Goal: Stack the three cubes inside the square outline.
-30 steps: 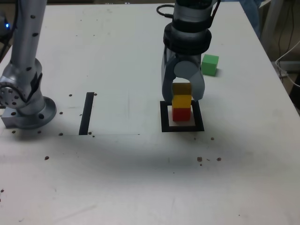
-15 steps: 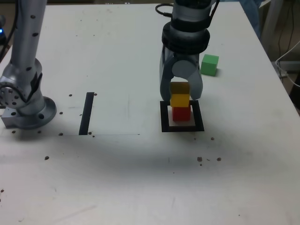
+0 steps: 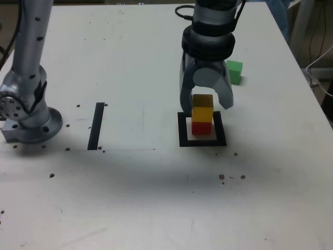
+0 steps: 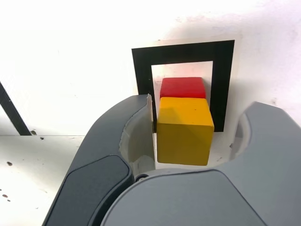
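I expect the green cube (image 3: 234, 72) to stay steady on top when I lower it, because the yellow cube's edges (image 3: 202, 115) line up with the red cube below.
A yellow cube (image 3: 202, 112) rests on a red cube (image 3: 201, 127) inside the black square outline (image 3: 183, 141). My gripper (image 3: 205, 105) stands open around the yellow cube, one finger on each side. In the wrist view, the yellow cube (image 4: 184, 130) covers most of the red cube (image 4: 182, 87), with the outline (image 4: 221, 61) framing both. One finger (image 4: 122, 136) is close against the yellow cube and the other stands clearly apart from it. A green cube (image 3: 235, 72) lies on the table behind the arm, towards the exterior view's right.
A straight black strip (image 3: 96, 126) lies on the table towards the exterior view's left. The arm's grey base (image 3: 28, 114) stands at the far left. Small dark specks dot the white table. The table's right edge (image 3: 307, 78) runs past the green cube.
The jaws have spread apart from the yellow cube, which stays on the red cube. The arm has shifted slightly, now hiding part of the green cube.
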Motion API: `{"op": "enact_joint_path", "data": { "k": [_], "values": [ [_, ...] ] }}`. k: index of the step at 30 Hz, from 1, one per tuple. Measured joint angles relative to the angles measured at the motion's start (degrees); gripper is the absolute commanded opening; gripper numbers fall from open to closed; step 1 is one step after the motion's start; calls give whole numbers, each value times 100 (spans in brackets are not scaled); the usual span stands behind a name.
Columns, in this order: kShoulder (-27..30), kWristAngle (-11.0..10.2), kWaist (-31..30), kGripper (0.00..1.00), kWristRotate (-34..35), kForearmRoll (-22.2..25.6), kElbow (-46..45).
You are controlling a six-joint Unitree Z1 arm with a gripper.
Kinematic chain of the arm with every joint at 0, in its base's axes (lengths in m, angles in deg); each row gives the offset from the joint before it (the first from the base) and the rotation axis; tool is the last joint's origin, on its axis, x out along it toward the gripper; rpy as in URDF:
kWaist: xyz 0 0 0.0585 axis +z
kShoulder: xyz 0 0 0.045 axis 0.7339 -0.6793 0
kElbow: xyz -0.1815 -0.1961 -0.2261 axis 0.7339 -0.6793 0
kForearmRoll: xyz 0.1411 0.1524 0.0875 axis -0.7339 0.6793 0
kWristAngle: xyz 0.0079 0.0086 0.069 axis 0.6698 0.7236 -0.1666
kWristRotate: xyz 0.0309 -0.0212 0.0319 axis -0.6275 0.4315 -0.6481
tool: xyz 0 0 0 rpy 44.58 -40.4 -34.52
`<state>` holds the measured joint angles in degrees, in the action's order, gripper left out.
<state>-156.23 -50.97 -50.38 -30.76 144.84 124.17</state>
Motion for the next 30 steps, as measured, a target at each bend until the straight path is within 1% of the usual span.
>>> {"op": "enact_joint_path", "data": {
  "k": [8, 19, 22, 26, 30],
  "values": [
    [12, -67, 0, 99, 52, 137, -15],
    [262, -119, 86, 99, 32, 429, 104],
    [297, -179, 220, 100, -217, 493, 281],
    [292, -249, 551, 100, -770, 514, 564],
    [168, -359, 881, 100, -1268, 523, 850]
  ]
}}
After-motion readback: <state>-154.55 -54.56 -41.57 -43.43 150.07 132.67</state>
